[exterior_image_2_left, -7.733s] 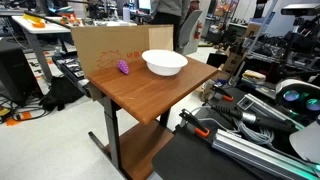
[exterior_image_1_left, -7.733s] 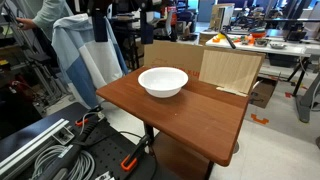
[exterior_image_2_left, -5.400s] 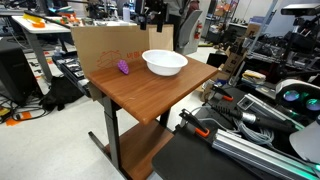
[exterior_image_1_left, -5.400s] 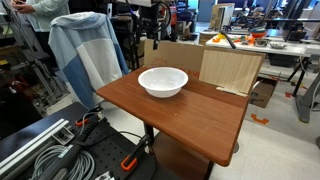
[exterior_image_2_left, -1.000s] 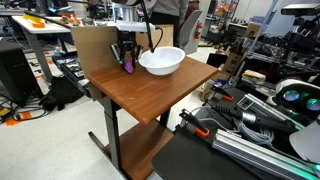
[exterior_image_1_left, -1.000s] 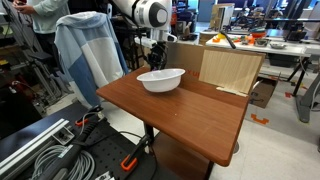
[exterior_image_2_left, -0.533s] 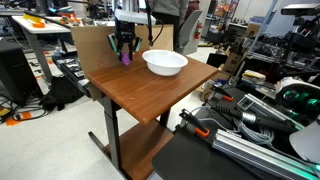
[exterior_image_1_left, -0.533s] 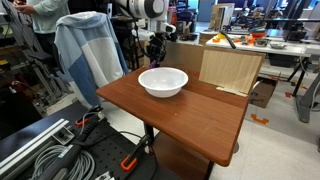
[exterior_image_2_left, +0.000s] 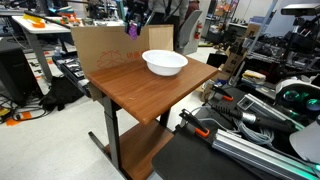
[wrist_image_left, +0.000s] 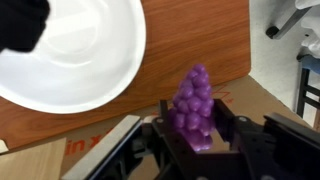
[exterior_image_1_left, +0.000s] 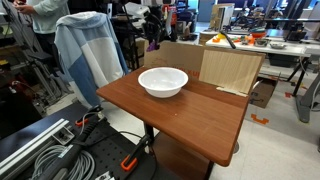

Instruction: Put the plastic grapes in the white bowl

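Observation:
The plastic grapes [exterior_image_2_left: 133,31] are hanging well higher than the white bowl's open rim but off to its side, so I keep moving my gripper toward the bowl's empty inside [exterior_image_1_left: 163,79] and let go there.
The plastic grapes [wrist_image_left: 193,98], a small purple bunch, sit between my gripper's [wrist_image_left: 195,118] two black fingers, which are shut on them. In an exterior view the grapes [exterior_image_2_left: 132,29] hang high above the table's back edge, to the left of the white bowl [exterior_image_2_left: 165,63]. The white bowl [exterior_image_1_left: 163,81] stands on the brown wooden table [exterior_image_1_left: 195,120] and holds nothing. In the wrist view the bowl [wrist_image_left: 70,50] lies at the upper left, off to the side of the grapes rather than under them.
A cardboard box [exterior_image_2_left: 104,46] stands along the table's back edge; it shows under the gripper in the wrist view, cardboard [wrist_image_left: 95,158]. A light wooden panel [exterior_image_1_left: 229,70] leans at the back. A blue jacket [exterior_image_1_left: 85,55] hangs close by. Cables and rails [exterior_image_1_left: 50,150] lie on a black bench beside the table.
My gripper has lifted the grapes from the tabletop beside the bowl up to about the height of the box's top edge. The bowl has stayed where it was.

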Robot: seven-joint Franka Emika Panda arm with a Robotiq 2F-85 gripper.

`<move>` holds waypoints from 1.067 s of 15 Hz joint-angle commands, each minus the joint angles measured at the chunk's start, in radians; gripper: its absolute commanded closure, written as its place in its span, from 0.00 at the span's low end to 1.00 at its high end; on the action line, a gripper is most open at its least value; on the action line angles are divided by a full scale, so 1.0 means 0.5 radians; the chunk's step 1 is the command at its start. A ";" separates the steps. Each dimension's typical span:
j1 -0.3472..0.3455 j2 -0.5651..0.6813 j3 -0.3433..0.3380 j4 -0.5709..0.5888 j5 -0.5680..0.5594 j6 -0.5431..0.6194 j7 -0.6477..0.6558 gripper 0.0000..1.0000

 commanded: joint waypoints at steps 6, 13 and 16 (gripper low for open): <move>-0.429 0.070 -0.121 -0.318 0.322 -0.169 -0.324 0.78; -0.529 0.212 -0.108 -0.200 0.326 -0.467 -0.397 0.08; -0.478 0.221 -0.145 -0.248 0.268 -0.368 -0.330 0.09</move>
